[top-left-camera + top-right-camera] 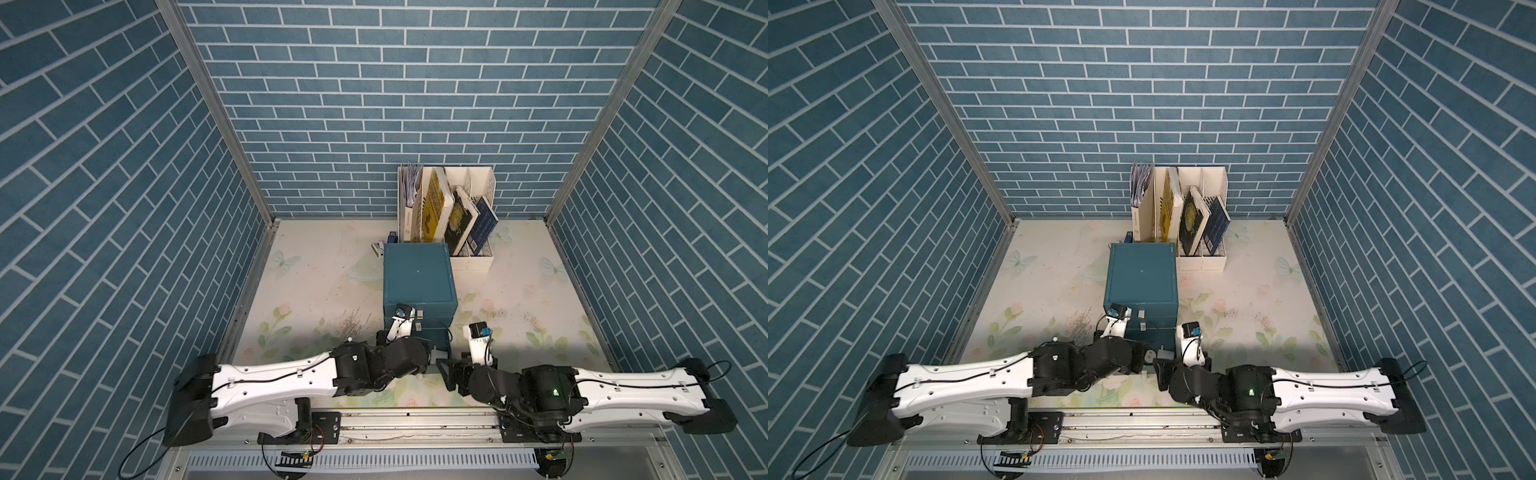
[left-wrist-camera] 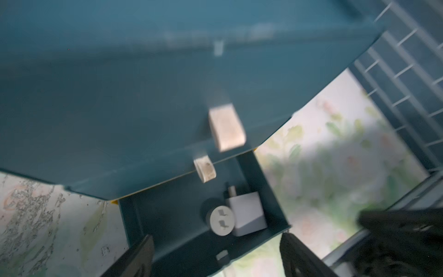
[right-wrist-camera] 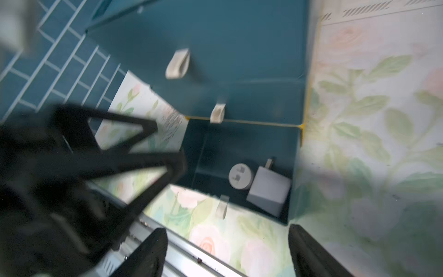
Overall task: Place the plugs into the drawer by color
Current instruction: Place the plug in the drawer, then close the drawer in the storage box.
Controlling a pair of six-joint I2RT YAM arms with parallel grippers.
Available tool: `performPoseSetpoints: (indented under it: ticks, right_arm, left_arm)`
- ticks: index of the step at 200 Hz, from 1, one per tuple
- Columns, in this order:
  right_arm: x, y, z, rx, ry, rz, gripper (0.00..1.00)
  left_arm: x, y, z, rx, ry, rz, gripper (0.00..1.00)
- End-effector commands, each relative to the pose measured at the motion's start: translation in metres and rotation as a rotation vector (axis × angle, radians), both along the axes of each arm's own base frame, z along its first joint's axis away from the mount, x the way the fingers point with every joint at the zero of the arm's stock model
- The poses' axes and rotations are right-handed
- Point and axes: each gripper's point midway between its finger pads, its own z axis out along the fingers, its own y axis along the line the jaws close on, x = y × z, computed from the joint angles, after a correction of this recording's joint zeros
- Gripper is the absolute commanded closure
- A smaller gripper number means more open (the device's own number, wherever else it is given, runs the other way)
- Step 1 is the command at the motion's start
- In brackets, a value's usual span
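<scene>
My left gripper hangs over the open bottom drawer (image 1: 1159, 338), so it should move to steady the teal box's side (image 1: 1109, 276) before my right gripper pushes the drawer shut.
The teal box (image 1: 417, 274) (image 1: 1142, 270) stands mid-table, and both arms meet at its front. Its bottom drawer (image 2: 167, 215) (image 3: 215, 153) is pulled out. Two white plugs lie together in one corner of that drawer: a round one (image 2: 221, 220) (image 3: 240, 176) with its prongs up, and a cube one (image 2: 248, 213) (image 3: 269, 189) on its side. My left gripper (image 2: 217, 239) is open above the drawer's front edge, holding nothing. My right gripper (image 3: 227, 230) is open over the table in front of the drawer, also empty. The left gripper's black fingers (image 3: 134, 160) show in the right wrist view.
The two upper drawers are shut, with white tab handles (image 2: 226, 127) (image 2: 205, 169). A white book rack (image 1: 478, 257) with several books stands behind the box. A small dark blue object (image 1: 391, 238) lies at the box's far left corner. A metal rail (image 1: 415, 424) edges the table front.
</scene>
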Motion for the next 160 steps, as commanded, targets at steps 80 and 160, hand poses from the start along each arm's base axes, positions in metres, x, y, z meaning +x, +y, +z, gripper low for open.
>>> performPoseSetpoints:
  ticks: [80,160]
  right_arm:
    - [-0.012,0.059,-0.091,-0.048,0.187,-0.001,0.12]
    - [0.048,0.078,-0.083,-0.065,-0.01,-0.072,0.12]
  left_arm:
    - [0.127,0.076,0.054,-0.064,-0.027,0.238,0.11]
    - [0.131,0.081,0.003,0.002,0.061,0.213,0.26]
